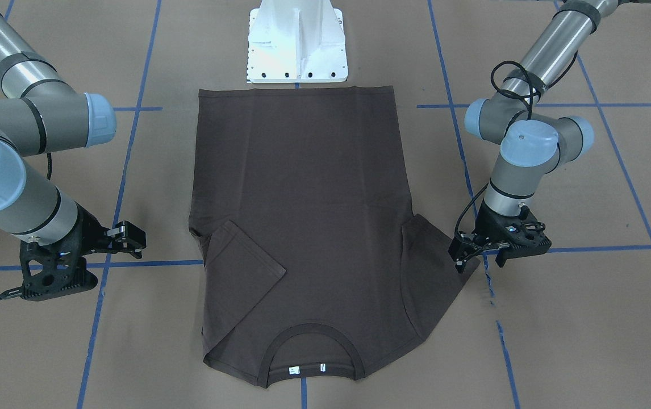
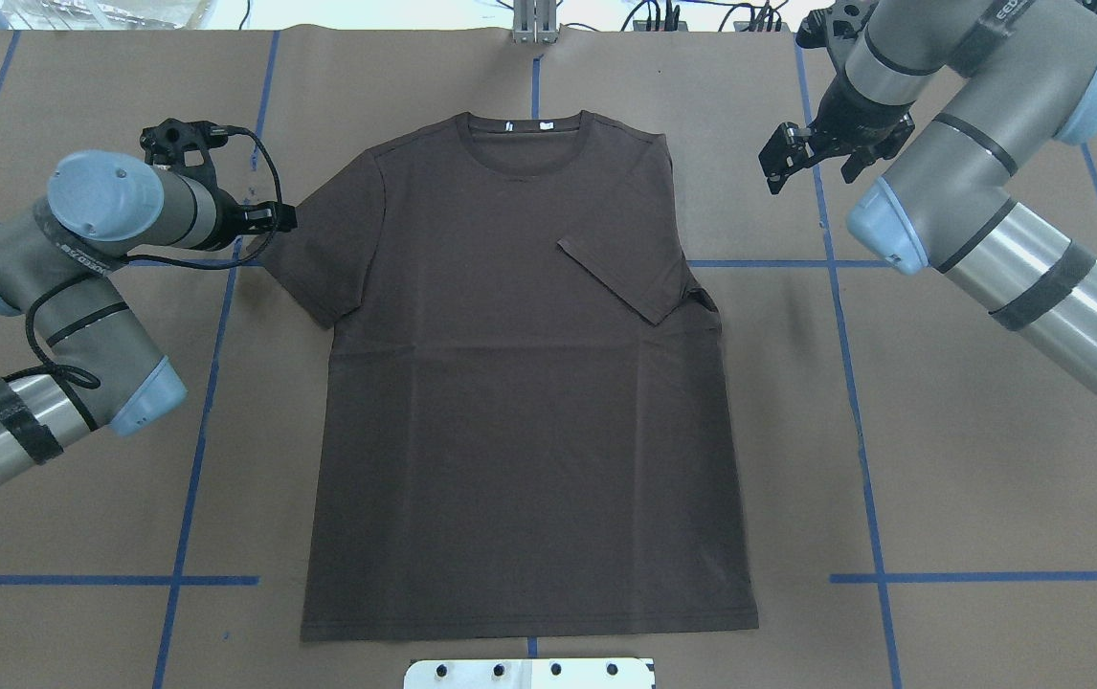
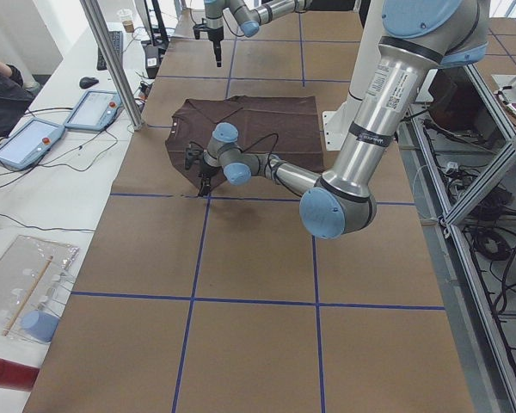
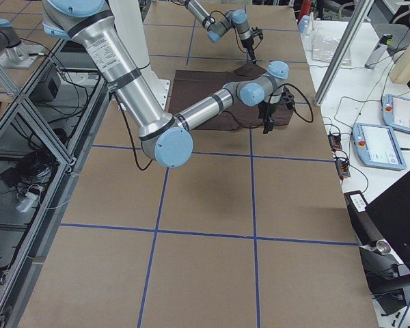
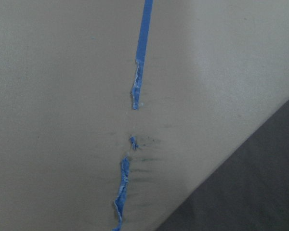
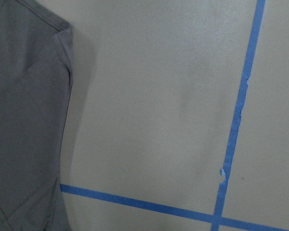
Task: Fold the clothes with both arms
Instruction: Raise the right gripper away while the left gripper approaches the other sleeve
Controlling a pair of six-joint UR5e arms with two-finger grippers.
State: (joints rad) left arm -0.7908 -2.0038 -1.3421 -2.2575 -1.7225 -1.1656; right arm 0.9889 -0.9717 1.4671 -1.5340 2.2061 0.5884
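Note:
I expect the dark brown T-shirt (image 1: 303, 184) to hang down between my grippers and then double over when I fold it, because the hem (image 1: 296, 90) is loose and flat.
The dark brown T-shirt (image 1: 303, 199) (image 2: 510, 383) lies flat, front up, collar away from the robot. Its right sleeve (image 2: 625, 277) is folded inward over the chest. Its left sleeve (image 2: 319, 249) is spread flat. My left gripper (image 1: 480, 257) is low at that sleeve's outer corner, jaws apart, holding nothing; it also shows in the overhead view (image 2: 280, 220). The left wrist view shows mostly brown paper and torn blue tape, with a small part of the shirt. My right gripper (image 2: 812, 163) is open and empty, off the shirt beside its right shoulder (image 1: 132, 238). The right wrist view shows the shirt's edge (image 6: 24, 120).
The white pedestal base (image 1: 297, 40) stands at the shirt's hem. Brown paper with blue tape lines (image 2: 855, 402) covers the table. Tablets and cables (image 3: 34, 142) lie on a white desk beside the table.

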